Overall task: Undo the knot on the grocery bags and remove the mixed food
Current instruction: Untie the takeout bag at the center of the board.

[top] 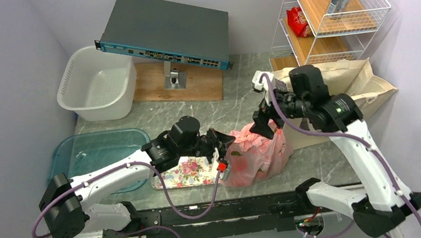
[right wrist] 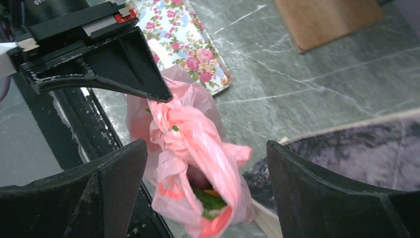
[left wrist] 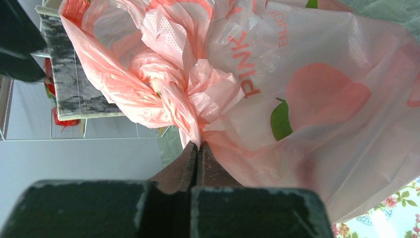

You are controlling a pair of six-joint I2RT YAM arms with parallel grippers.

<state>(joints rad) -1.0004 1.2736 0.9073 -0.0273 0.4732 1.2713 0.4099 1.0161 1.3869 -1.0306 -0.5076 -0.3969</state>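
Note:
The twisted knot (left wrist: 166, 87) next to my left gripper bunches the pink bag's opening closed, so my right gripper should take hold of the loose plastic (right wrist: 218, 171) and pull it toward the tote.
The thin pink plastic bag (top: 260, 155) stands on the table beside the floral tray. My left gripper (top: 224, 151) is shut on a fold of the bag's plastic (left wrist: 199, 143) just below the knot (left wrist: 161, 74). The knot (right wrist: 185, 124) is a twisted pink lump rising toward my right gripper (right wrist: 208, 193). That gripper is open, its fingers (right wrist: 104, 188) wide on either side of the bag's top and touching nothing. Through a gap in the plastic, green and dark purple mixed food (right wrist: 210, 201) shows. The beige canvas tote (top: 366, 86) lies behind the right arm.
A floral tray (top: 187, 172) lies left of the pink bag, with a teal bin (top: 98, 153) and a white basin (top: 96, 84) beyond it. A grey switch on a wooden stand (top: 165, 31) sits at the back. The wire shelf (top: 329, 27) holds a can and a red packet.

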